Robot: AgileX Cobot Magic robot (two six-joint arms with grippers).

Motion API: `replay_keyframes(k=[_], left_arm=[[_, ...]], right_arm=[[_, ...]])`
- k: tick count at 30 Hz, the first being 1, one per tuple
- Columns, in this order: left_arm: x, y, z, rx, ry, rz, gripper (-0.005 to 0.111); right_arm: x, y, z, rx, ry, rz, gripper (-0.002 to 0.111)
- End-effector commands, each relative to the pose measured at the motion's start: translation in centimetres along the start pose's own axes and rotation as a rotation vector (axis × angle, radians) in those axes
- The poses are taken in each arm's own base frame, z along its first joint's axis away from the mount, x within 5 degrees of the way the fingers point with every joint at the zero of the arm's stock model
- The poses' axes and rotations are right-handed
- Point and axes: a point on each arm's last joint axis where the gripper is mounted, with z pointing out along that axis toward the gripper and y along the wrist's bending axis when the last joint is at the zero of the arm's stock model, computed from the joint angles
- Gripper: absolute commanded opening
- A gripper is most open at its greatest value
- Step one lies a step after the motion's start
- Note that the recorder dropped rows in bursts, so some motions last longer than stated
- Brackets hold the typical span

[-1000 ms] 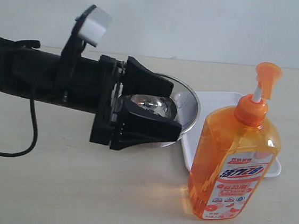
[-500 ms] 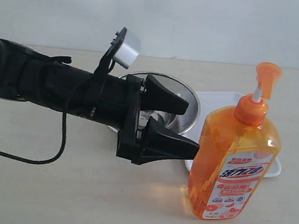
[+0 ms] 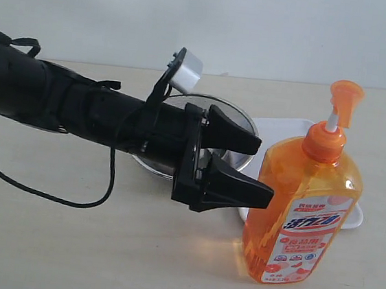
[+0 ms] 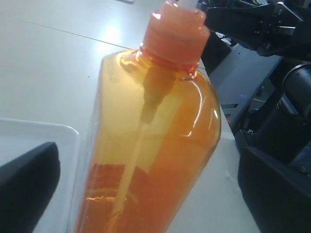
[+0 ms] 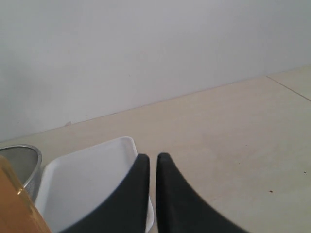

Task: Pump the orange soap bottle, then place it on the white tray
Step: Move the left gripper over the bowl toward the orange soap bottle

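My left gripper's open fingers are facing the orange soap bottle (image 4: pixel 151 131), which is upright and centred in front of them. My left gripper keeps going forward and closes around the body (image 3: pixel 304 187) below the pump.
The orange soap bottle (image 3: pixel 304 204) stands upright on the table, in front of the white tray (image 3: pixel 279 129), with its pump head (image 3: pixel 343 98) raised. My left gripper (image 3: pixel 265 169) is open at the bottle's left side, one finger on each side of its edge. In the left wrist view the bottle (image 4: pixel 160 136) fills the space between the two dark fingers (image 4: pixel 29 189) of my left gripper (image 4: pixel 148 155), with gaps on both sides. My right gripper (image 5: pixel 152 156) is shut and holds nothing. It hovers in front of the tray (image 5: pixel 82 179); a sliver of the bottle (image 5: pixel 12 204) shows beside it.
A round steel strainer bowl (image 3: pixel 240 118) sits behind my left gripper, touching the tray's left edge; its rim also shows in the right wrist view (image 5: pixel 22 162). A black cable (image 3: pixel 70 200) loops over the table at the left. A pale wall stands behind.
My left arm has moved right across the strainer bowl until its open jaws reached the bottle's left side. The bottle has not moved.
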Motion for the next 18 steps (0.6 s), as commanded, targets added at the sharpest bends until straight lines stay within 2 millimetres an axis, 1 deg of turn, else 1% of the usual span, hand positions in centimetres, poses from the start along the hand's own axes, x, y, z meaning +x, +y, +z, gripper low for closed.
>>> replay_keyframes(k=[1, 7, 10, 13, 18], left_arm=[[-0.1, -0.4, 1.7, 0.043, 0.001, 0.018, 0.092], [0.2, -0.4, 3.1, 0.035, 0.033, 0.027, 0.092], [-0.3, -0.4, 3.2, 0.039, 0.023, 0.045, 0.092], [-0.4, -0.5, 3.9, 0.047, 0.027, 0.055, 0.092], [0.2, 0.2, 5.2, 0.062, 0.037, 0.050, 0.092]], right_arm=[[-0.1, 0.0, 0.0, 0.003, -0.009, 0.000, 0.001], [-0.1, 0.0, 0.0, 0.003, -0.009, 0.000, 0.001], [-0.1, 0.0, 0.0, 0.003, -0.013, 0.000, 0.001], [-0.1, 0.0, 0.0, 0.003, -0.013, 0.000, 0.001], [-0.1, 0.0, 0.0, 0.003, -0.013, 0.000, 0.001]])
